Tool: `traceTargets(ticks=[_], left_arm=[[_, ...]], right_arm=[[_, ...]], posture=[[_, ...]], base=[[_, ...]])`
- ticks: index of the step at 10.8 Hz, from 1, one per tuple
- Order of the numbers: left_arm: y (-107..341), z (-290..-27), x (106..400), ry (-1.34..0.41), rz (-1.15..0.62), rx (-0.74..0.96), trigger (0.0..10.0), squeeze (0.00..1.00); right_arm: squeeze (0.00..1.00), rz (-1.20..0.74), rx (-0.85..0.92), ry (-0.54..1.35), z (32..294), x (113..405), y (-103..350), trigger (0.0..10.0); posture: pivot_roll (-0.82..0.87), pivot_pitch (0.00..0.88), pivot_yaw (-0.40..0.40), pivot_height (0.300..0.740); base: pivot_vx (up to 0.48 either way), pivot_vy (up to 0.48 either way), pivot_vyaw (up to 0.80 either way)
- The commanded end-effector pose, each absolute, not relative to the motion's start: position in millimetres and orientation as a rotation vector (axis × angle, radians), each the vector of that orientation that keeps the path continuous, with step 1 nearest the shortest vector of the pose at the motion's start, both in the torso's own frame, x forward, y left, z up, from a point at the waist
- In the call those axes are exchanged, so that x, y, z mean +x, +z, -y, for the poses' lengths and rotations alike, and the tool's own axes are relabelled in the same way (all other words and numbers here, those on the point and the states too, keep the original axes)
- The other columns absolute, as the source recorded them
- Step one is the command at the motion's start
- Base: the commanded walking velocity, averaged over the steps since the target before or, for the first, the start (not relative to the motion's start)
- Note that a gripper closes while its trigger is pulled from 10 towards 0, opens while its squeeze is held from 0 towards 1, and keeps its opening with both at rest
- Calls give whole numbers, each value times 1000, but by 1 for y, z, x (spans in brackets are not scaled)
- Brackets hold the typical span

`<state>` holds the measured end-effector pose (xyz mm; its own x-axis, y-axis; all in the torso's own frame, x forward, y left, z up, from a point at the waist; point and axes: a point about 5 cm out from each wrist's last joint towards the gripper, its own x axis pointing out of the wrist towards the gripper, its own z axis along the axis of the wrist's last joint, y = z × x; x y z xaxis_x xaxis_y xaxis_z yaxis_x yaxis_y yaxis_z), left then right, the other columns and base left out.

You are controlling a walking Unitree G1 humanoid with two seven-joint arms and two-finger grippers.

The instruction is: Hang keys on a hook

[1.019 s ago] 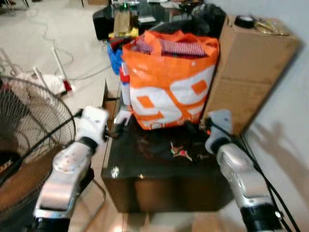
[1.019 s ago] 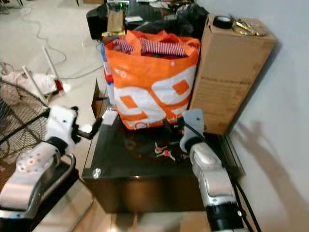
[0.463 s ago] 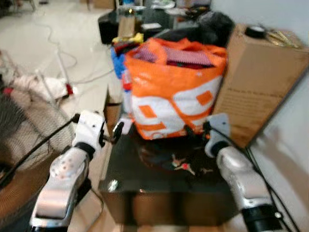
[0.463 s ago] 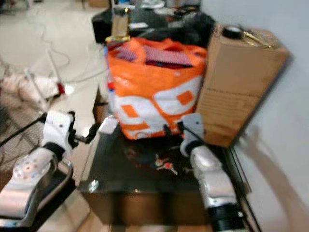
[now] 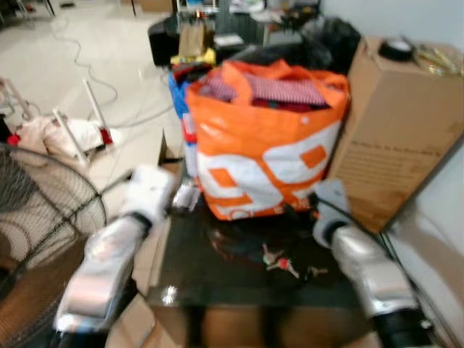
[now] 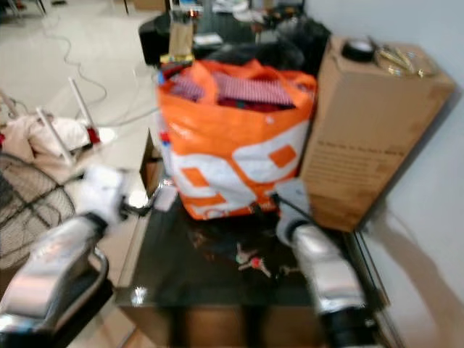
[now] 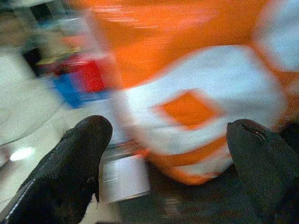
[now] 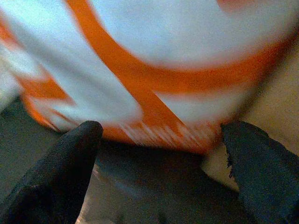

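The dark-tagged key (image 5: pixel 315 272) has a gap (image 5: pixel 302 273) between it and the red-tagged keys, so it will come away by itself when the robot lifts it.
A small bunch of keys (image 5: pixel 279 261) with red and green tags lies on the dark glass table (image 5: pixel 217 279), also seen from the right eye as the keys (image 6: pixel 251 261). My right gripper (image 5: pixel 301 205) is above the table's back right, just beyond the keys and close to the orange and white bag (image 5: pixel 264 138). Its fingers (image 8: pixel 56 172) stand wide apart with nothing between them. My left gripper (image 5: pixel 181 203) hovers at the table's left edge, open and facing the bag (image 7: pixel 196 93), with its fingers (image 7: pixel 70 172) spread. No hook can be made out.
A tall cardboard box (image 5: pixel 402 123) stands right of the bag, against the wall. A floor fan (image 5: pixel 36 246) stands at the left. Cables, a cloth heap (image 5: pixel 51 134) and dark furniture (image 5: pixel 217 36) lie behind on the pale floor.
The camera has shifted and the picture is blurred. My left arm has swung right, closer to the table's left edge. The keys lie where they were.
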<state>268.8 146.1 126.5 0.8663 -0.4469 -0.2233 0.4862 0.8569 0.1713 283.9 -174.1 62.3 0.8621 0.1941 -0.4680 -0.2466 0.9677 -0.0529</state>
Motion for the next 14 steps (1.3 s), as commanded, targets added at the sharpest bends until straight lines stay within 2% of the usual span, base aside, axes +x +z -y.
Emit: traceTargets(ticks=[1, 4, 5, 6, 9, 10, 11, 12, 13, 14], left_arm=[[122, -143, 269, -568, -204, 235, 10000, 0], [101, -128, 260, -849, -332, 266, 10000, 0], [96, -126, 256, -896, -370, 262, 10000, 0], [78, -130, 254, -924, -489, 263, 10000, 0], [67, -135, 243, -972, -598, 268, 10000, 0], [66, -137, 240, -970, -609, 264, 10000, 0], [65, -137, 240, -970, -614, 262, 10000, 0], [65, -137, 240, -975, -619, 264, 10000, 0], [66, -137, 241, -978, -618, 272, 10000, 0], [67, -137, 243, -979, -615, 280, 10000, 0]], right_arm=[[0, -507, -107, 251, 173, 285, 60, 10000], [0, -709, -258, 286, 192, 273, 23, 10000], [0, -752, -266, 291, 196, 269, 15, 10000], [0, -820, -287, 289, 205, 263, -1, 10000], [0, -899, -299, 338, 200, 253, -19, 10000], [0, -911, -297, 351, 197, 251, -23, 8353], [0, -912, -290, 353, 196, 251, -25, 3451], [0, -912, -280, 354, 196, 251, -26, 471], [0, -909, -273, 356, 195, 253, -26, 0], [0, -903, -269, 355, 196, 254, -25, 0]], posture=[[-28, 0, 5, 740], [-105, 0, 19, 740], [-114, 0, 19, 740], [-116, 0, 2, 740], [-90, 0, -28, 740], [-84, 0, -33, 740], [-82, 0, -34, 740], [-82, 0, -34, 740], [-85, 0, -29, 740], [-90, 0, -23, 740]], base=[[0, 0, 0], [0, 0, 0], [0, 0, 0], [0, 0, 0], [0, 0, 0], [0, 0, 0], [0, 0, 0], [0, 0, 0], [0, 0, 0], [0, 0, 0]])
